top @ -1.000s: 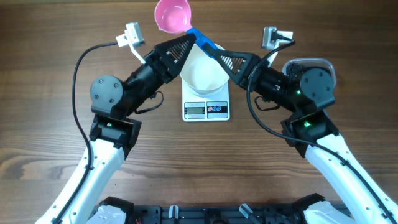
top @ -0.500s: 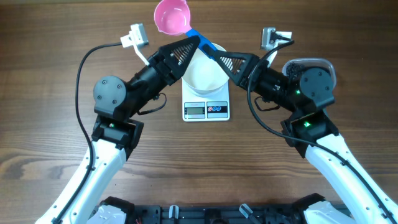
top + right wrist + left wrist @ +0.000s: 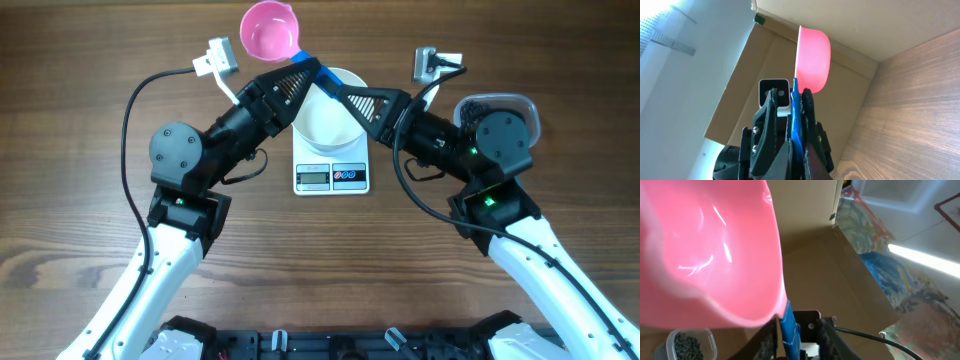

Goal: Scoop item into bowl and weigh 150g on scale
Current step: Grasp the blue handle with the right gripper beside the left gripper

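The robot's right gripper has hold of only the blue handle's lower end (image 3: 336, 88), so the left gripper should keep the scoop steady while the right gripper takes a new grip closer to the cup.
A pink scoop (image 3: 272, 29) with a blue handle (image 3: 318, 72) hangs above the table's far edge, empty. My right gripper (image 3: 337, 88) is shut on the handle's lower end, seen edge-on in the right wrist view (image 3: 801, 150). My left gripper (image 3: 303, 66) straddles the handle just below the cup; one finger touches it, and a gap shows beside the other (image 3: 795, 332). The white bowl (image 3: 325, 122) sits on the scale (image 3: 331, 177) under both grippers. The black beans (image 3: 686, 344) lie in a clear tub (image 3: 512, 100), largely hidden behind my right arm.
Cardboard panels (image 3: 850, 95) stand along the table's far side, behind the scoop. Both wrist cameras (image 3: 215, 55) and their cables reach out beside the scoop. Bare wooden tabletop (image 3: 330, 260) lies in front of the scale.
My left gripper's jaws have narrowed around the blue handle. The scoop and my right gripper have shifted slightly left.
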Tool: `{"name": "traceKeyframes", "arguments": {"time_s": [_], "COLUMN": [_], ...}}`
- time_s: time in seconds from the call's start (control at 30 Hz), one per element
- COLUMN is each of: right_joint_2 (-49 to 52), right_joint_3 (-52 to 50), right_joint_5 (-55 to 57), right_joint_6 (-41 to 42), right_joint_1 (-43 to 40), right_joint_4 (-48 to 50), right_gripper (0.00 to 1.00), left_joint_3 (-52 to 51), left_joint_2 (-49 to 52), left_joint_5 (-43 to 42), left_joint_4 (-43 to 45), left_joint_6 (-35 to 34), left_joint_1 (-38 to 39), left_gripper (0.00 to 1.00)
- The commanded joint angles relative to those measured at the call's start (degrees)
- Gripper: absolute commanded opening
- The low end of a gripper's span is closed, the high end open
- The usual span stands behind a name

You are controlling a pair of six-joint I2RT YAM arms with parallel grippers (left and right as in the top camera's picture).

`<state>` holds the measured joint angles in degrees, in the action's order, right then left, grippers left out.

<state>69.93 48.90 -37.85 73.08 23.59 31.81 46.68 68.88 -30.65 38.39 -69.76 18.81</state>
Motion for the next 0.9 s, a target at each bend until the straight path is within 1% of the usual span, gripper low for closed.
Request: {"name": "traceKeyframes", "arguments": {"time_s": [0.0, 0.03, 0.07, 0.1, 0.13, 0.3, 0.33, 0.4, 0.43, 0.47, 0.5, 0.53, 0.57, 0.6, 0.87], "right_joint_2": [-0.02, -0.02, -0.02, -0.02, -0.02, -0.02, -0.02, -0.02, -0.02, -0.02, -0.02, -0.02, -0.02, -0.02, -0.02], "right_joint_3": [0.7, 0.7, 0.7, 0.7, 0.7, 0.7, 0.7, 0.7, 0.7, 0.7, 0.7, 0.7, 0.7, 0.7, 0.7], "right_joint_5": [0.98, 0.94, 0.79, 0.63, 0.5, 0.33, 0.33, 0.37, 0.37, 0.44, 0.63, 0.9, 1.09, 1.44, 2.38], "right_joint_6": [0.59, 0.61, 0.59, 0.59, 0.59, 0.52, 0.46, 0.44, 0.42, 0.33, 0.2, -0.09, -0.28, -0.76, 0.61], "right_joint_1": [0.24, 0.24, 0.24, 0.24, 0.24, 0.24, 0.24, 0.24, 0.24, 0.24, 0.24, 0.24, 0.24, 0.24, 0.46], "right_joint_4": [0.44, 0.37, 0.33, 0.31, 0.31, 0.31, 0.28, 0.31, 0.31, 0.31, 0.31, 0.33, 0.33, 0.35, 0.79], "right_gripper": [0.04, 0.04, 0.04, 0.04, 0.04, 0.05, 0.07, 0.18, 0.33, 0.56, 0.81, 0.88, 0.91, 0.93, 0.93], "left_joint_3": [0.63, 0.63, 0.63, 0.63, 0.63, 0.63, 0.63, 0.63, 0.63, 0.63, 0.63, 0.63, 0.63, 0.63, 0.63], "left_joint_2": [-0.52, -0.52, -0.52, -0.52, -0.52, -0.52, -0.52, -0.52, -0.52, -0.52, -0.52, -0.52, -0.52, -0.52, -0.52], "left_joint_5": [1.4, 1.42, 1.42, 1.42, 1.42, 1.4, 1.4, 1.4, 1.4, 1.42, 1.42, 1.4, 1.4, 1.42, 1.44], "left_joint_4": [0.31, 0.31, 0.35, 0.44, 0.46, 0.46, 0.46, 0.46, 0.46, 0.46, 0.46, 0.46, 0.46, 0.46, 0.46], "left_joint_6": [0.26, 0.26, 0.26, 0.26, 0.26, 0.26, 0.26, 0.26, 0.26, 0.28, 0.26, 0.26, 0.28, 0.26, 0.26], "left_joint_1": [0.04, 0.04, 0.04, 0.04, 0.04, 0.04, 0.04, 0.04, 0.04, 0.04, 0.04, 0.04, 0.04, 0.04, 0.76], "left_gripper": [0.23, 0.22, 0.15, 0.11, 0.04, 0.04, 0.04, 0.04, 0.04, 0.04, 0.04, 0.04, 0.04, 0.04, 0.04]}}
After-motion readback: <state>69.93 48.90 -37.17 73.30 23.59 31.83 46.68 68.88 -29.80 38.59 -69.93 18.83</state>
